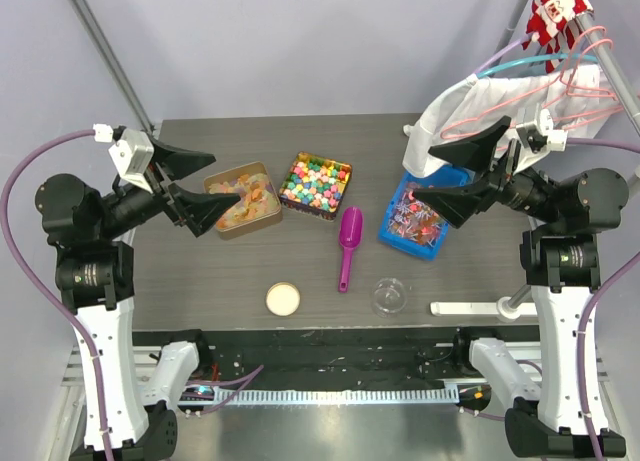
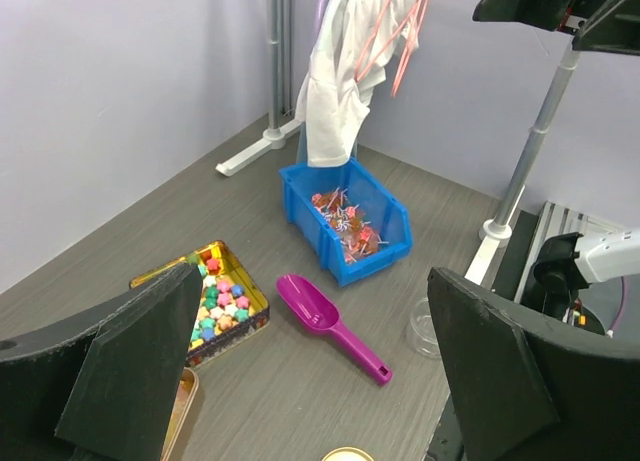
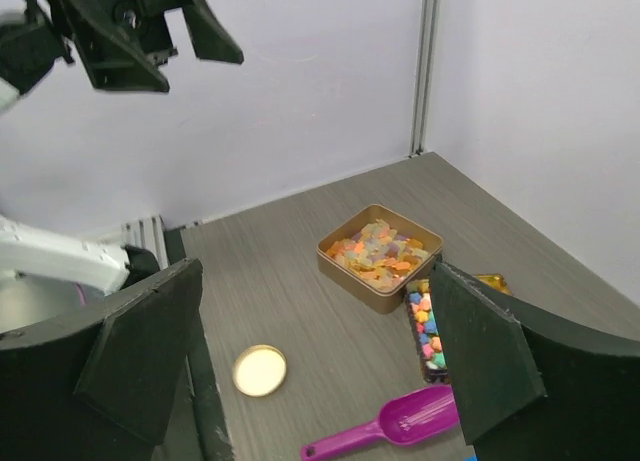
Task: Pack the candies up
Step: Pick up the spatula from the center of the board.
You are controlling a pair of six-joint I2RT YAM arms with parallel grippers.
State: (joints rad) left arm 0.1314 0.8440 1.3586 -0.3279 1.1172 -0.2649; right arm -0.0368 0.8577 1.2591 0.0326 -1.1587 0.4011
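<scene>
The purple scoop [image 1: 347, 248] lies clear of the blue bin, so the robot's open right gripper should keep going toward the scoop until the fingers are on both sides of the scoop's bowl [image 1: 350, 227].
The candies [image 1: 245, 196] are orange, yellow and pale gummy pieces filling a square gold tin [image 1: 262, 217] at the table's left middle; they also show in the right wrist view [image 3: 380, 251]. My left gripper [image 1: 205, 186] is open and empty, hovering at the tin's left edge above the table. In the left wrist view the left gripper [image 2: 310, 371] looks out over a purple scoop [image 2: 330, 324]. My right gripper [image 1: 445, 176] is open and empty above a blue bin [image 1: 392, 233]; its own view [image 3: 315, 371] looks across the table.
A tin of coloured star candies [image 1: 315, 184] sits beside the gummy tin. The purple scoop [image 1: 348, 246], a round gold lid [image 1: 283, 299] and a small clear jar [image 1: 389, 295] lie near the front. A white cloth on hangers [image 1: 470, 106] and a white stand [image 1: 470, 307] are at the right.
</scene>
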